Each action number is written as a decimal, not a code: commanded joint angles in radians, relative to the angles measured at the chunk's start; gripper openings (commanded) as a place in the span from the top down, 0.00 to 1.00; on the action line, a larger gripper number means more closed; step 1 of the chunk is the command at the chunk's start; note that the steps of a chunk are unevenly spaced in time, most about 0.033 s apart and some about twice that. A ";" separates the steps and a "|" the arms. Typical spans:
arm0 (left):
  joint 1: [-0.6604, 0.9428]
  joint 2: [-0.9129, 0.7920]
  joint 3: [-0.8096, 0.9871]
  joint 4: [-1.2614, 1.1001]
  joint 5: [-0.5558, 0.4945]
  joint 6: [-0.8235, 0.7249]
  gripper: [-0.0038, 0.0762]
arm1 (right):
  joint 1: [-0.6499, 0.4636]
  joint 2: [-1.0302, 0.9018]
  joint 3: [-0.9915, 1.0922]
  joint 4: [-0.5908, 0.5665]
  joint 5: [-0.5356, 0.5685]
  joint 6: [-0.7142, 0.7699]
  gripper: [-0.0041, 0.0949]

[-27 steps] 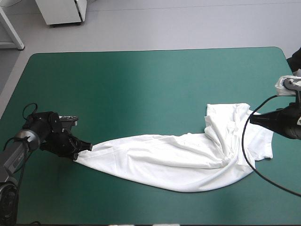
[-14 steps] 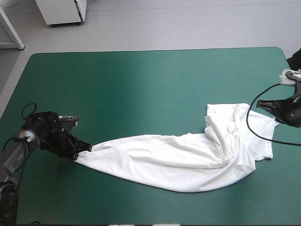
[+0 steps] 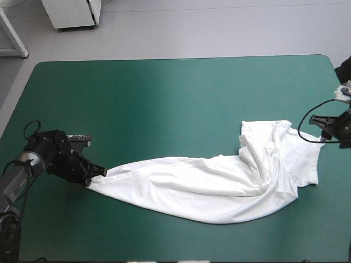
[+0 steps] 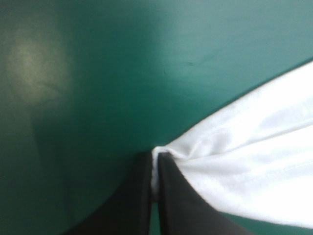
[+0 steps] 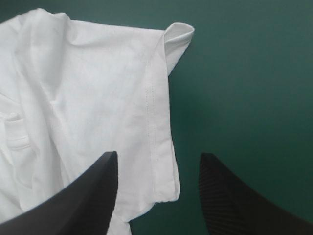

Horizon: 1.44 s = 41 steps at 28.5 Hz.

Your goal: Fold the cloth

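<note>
I see loose folds [image 3: 262,159] heaped up at the wide end. The white T-shirt [image 3: 181,187] will droop in the middle and hang open when I pick it up.
The white T-shirt [image 3: 208,183] lies stretched in a long wrinkled band across the near half of the teal-green cover, widest at its right end [image 3: 279,148]. At the band's narrow left tip, my left gripper [image 3: 100,172] is shut on the T-shirt, and the left wrist view shows the fabric [image 4: 244,161] pinched at the fingertips of that gripper [image 4: 155,157]. My right gripper [image 3: 317,129] stands open just off the shirt's right edge. In the right wrist view the right gripper [image 5: 157,156] hovers over the shirt's hem [image 5: 159,122], holding nothing. One corner [image 5: 178,34] of the shirt curls up ahead of it.
The table's right edge [image 3: 343,98] runs close behind my right gripper. Bare teal-green cover [image 3: 164,104] stretches from the shirt to the far edge.
My right gripper has opened, come down and moved toward the table's right edge. The left gripper and the shirt have stayed put.
</note>
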 commanded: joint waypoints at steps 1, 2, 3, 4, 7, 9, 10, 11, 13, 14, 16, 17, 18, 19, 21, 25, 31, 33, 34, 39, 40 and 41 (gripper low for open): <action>-0.012 -0.001 0.010 -0.115 -0.075 0.002 0.98 | -0.007 0.045 -0.030 -0.001 -0.048 -0.014 0.45; -0.012 -0.003 0.010 -0.115 -0.075 0.002 0.98 | -0.007 0.064 -0.030 -0.006 -0.060 -0.014 0.45; -0.012 -0.008 0.010 -0.115 -0.073 0.002 0.98 | -0.007 0.083 -0.030 -0.009 -0.075 -0.014 0.45; -0.012 -0.012 0.010 -0.115 -0.070 0.002 0.98 | -0.007 0.100 -0.030 -0.009 -0.089 -0.014 0.45; -0.012 -0.029 0.010 -0.115 -0.070 0.002 0.98 | -0.007 0.146 -0.030 -0.009 -0.123 -0.014 0.45; -0.012 -0.041 0.010 -0.115 -0.068 0.000 0.98 | -0.007 0.177 -0.030 -0.009 -0.128 -0.014 0.45; -0.012 -0.043 0.010 -0.115 -0.066 0.000 0.98 | -0.007 0.189 -0.030 -0.009 -0.130 -0.014 0.45; -0.012 -0.047 0.010 -0.115 -0.065 -0.002 0.98 | -0.007 0.200 -0.030 -0.009 -0.137 -0.014 0.46; -0.012 -0.053 0.010 -0.115 -0.063 -0.002 0.98 | -0.007 0.220 -0.030 -0.009 -0.155 -0.014 0.47; -0.012 -0.055 0.010 -0.115 -0.062 -0.002 0.98 | -0.007 0.228 -0.030 -0.009 -0.166 -0.014 0.47; -0.012 -0.060 0.010 -0.113 -0.060 -0.002 0.98 | -0.007 0.240 -0.030 -0.007 -0.186 -0.020 0.47; -0.012 -0.062 0.010 -0.113 -0.060 -0.002 0.98 | -0.007 0.244 -0.031 0.001 -0.196 -0.028 0.47; -0.012 -0.064 0.010 -0.111 -0.057 -0.002 0.98 | -0.007 0.252 -0.031 0.008 -0.204 -0.035 0.47; -0.012 -0.064 0.010 -0.111 -0.057 -0.002 0.98 | -0.007 0.258 -0.031 0.010 -0.211 -0.037 0.47; -0.012 -0.064 0.010 -0.111 -0.057 -0.002 0.98 | -0.005 0.273 -0.031 0.010 -0.224 -0.037 0.47; -0.012 -0.064 0.010 -0.111 -0.053 -0.002 0.98 | -0.005 0.306 -0.031 0.029 -0.219 -0.037 0.47; -0.012 -0.064 0.010 -0.115 -0.049 -0.002 0.98 | -0.003 0.349 -0.031 0.090 -0.203 -0.039 0.55; -0.012 -0.064 0.010 -0.115 -0.045 -0.002 0.98 | -0.003 0.360 -0.031 0.090 -0.177 -0.039 0.65; -0.012 -0.064 0.010 -0.118 -0.046 -0.002 0.98 | -0.003 0.366 -0.031 0.088 -0.161 -0.039 0.73; -0.012 -0.064 0.010 -0.122 -0.046 -0.002 0.98 | -0.003 0.344 -0.031 0.079 -0.113 -0.066 0.97; -0.012 -0.064 0.010 -0.122 -0.046 -0.002 0.98 | -0.003 0.335 -0.031 0.077 -0.110 -0.066 0.97; -0.012 -0.066 0.010 -0.118 -0.045 -0.002 0.98 | -0.003 0.292 -0.031 0.077 -0.108 -0.066 0.97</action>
